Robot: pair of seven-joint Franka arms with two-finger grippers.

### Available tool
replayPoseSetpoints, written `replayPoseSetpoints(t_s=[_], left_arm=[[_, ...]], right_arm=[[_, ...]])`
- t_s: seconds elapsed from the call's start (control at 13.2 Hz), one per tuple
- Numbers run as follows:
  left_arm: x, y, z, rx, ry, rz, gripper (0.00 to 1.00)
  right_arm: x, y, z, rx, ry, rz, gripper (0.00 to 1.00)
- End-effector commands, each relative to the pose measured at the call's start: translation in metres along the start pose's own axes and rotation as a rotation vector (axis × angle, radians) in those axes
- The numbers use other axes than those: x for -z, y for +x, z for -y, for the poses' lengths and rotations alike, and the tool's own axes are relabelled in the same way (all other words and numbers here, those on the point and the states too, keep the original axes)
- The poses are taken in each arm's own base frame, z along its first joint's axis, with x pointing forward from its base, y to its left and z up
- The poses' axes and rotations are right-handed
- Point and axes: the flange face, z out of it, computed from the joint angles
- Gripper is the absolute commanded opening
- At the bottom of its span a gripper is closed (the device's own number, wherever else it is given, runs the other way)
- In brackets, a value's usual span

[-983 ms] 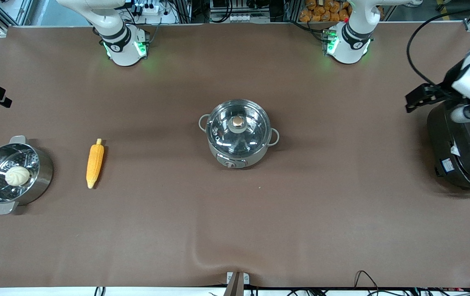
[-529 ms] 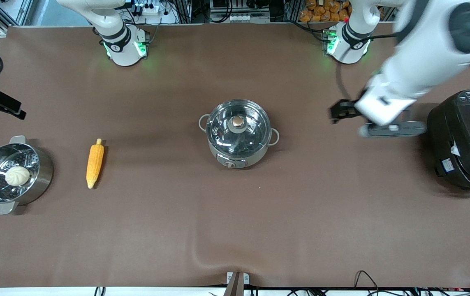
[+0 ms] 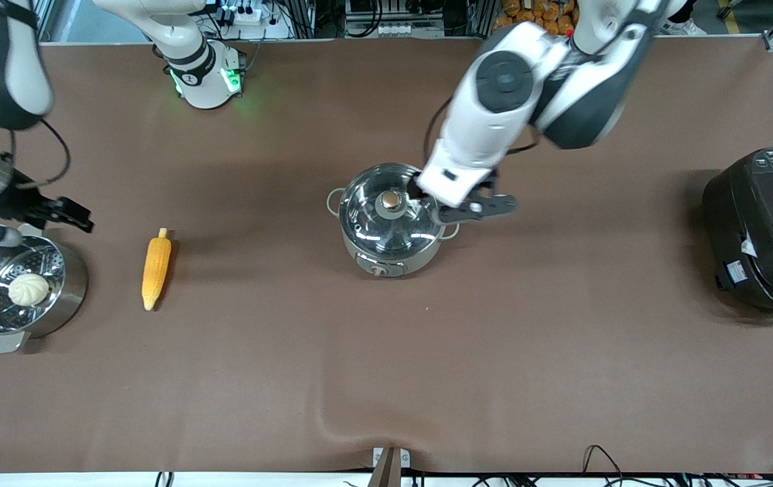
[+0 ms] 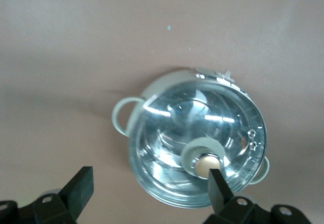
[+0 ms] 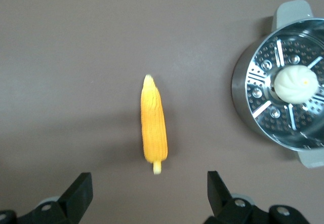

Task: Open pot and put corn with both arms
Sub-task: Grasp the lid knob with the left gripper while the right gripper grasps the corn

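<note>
Only shiny steel can be seen through the glass lid [image 3: 381,230], so the robot should expect an empty pot when it lifts the lid off the grey pot [image 3: 383,264].
The grey pot [image 3: 386,260] stands mid-table with its glass lid [image 3: 376,226] on and the copper knob [image 3: 391,199] on top. My left gripper [image 3: 460,203] is open in the air over the pot's rim, toward the left arm's end. In the left wrist view, the gripper [image 4: 149,191] has one fingertip [image 4: 218,183] just beside the knob [image 4: 204,165], and the lid [image 4: 197,127] is closed. The corn [image 3: 156,269] lies on the table toward the right arm's end. My right gripper [image 3: 28,216] is open in the air; in its wrist view the gripper [image 5: 149,193] is empty, short of the stub end of the corn [image 5: 153,127].
A perforated steel steamer pot [image 3: 75,284] holding a white bun [image 3: 28,289] stands beside the corn at the right arm's end; both show in the right wrist view [image 5: 242,97] [image 5: 296,83]. A large black rice cooker [image 3: 765,230] stands at the left arm's end.
The left arm has swung from over the rice cooker to over the pot. The right gripper has come in toward the corn, past the steamer pot. Pot, lid and corn have not moved.
</note>
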Motion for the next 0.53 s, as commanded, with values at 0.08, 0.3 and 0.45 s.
replayPoseSetpoints(t_s=[0.08,0.3,0.45], left_arm=[[-0.062,-0.027,-0.044,0.060,0.059,-0.046,1.00],[-0.090,-0.044,-0.063,0.062,0.056,-0.046,1.00],[-0.100,-0.051,-0.068,0.070,0.056,-0.056,1.00]], right_arm=[[-0.096,-0.028,0.000,0.011,-0.022,-0.003,1.00],[-0.170,-0.029,0.012,0.041,-0.036,0.059,1.00],[-0.205,-0.029,0.021,0.093,-0.044,0.065,1.00]])
